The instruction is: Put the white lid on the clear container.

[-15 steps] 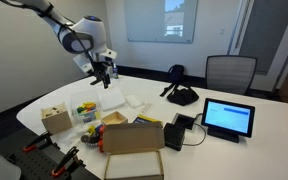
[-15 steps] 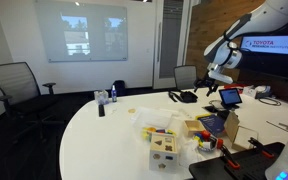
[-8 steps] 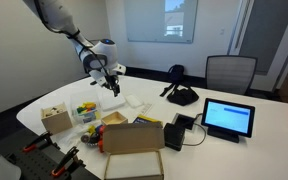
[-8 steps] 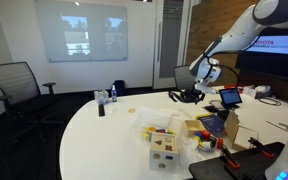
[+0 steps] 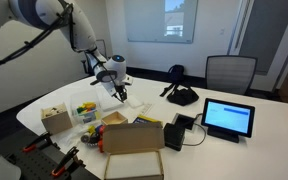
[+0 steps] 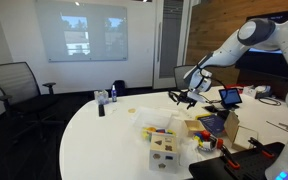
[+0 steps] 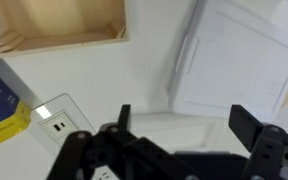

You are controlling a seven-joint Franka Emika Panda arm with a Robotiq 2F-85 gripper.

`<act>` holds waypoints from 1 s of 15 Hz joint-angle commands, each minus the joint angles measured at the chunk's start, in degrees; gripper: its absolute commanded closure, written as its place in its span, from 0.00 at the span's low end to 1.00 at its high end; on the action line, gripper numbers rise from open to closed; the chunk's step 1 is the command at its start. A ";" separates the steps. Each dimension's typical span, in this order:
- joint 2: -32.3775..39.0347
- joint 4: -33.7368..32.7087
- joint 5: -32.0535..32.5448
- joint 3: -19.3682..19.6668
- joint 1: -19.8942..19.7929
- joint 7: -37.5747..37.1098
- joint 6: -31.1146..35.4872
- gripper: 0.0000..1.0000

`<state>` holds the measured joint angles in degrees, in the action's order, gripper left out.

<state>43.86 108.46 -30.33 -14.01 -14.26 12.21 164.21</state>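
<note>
My gripper keeps going down until it closes near the lid's corner (image 7: 173,106), as my open fingers are across the white lid's edge (image 7: 183,62) with clear table beside it.
The white lid (image 7: 239,60) lies flat on the white table and fills the upper right of the wrist view. It also shows in an exterior view (image 5: 134,101). My gripper (image 7: 184,125) is open and empty, still well above the table near the lid. It shows in both exterior views (image 5: 118,90) (image 6: 187,98). The clear container (image 5: 87,112) with colourful objects inside stands uncovered near the table's front, beside the lid. It also shows in the other exterior view (image 6: 156,121).
A brown cardboard box (image 5: 134,137) (image 7: 59,25) stands near the lid. A small wooden box (image 5: 55,120) (image 6: 164,150) is by the container. A white power strip (image 7: 59,115), a tablet (image 5: 229,118) and a black bag (image 5: 181,95) lie on the table.
The arm has swung across and come down over the table, but is still well above the white lid. The gripper stays open. Nothing on the table has moved.
</note>
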 commanded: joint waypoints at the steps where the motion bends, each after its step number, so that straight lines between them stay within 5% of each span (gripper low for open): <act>1: 8.37 -8.37 2.41 -3.64 -2.32 0.56 0.46 0.00; 15: 35.79 -39.16 11.58 -11.92 -1.71 0.91 -2.26 0.00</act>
<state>75.25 75.74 -19.32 -23.44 -15.93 12.21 163.70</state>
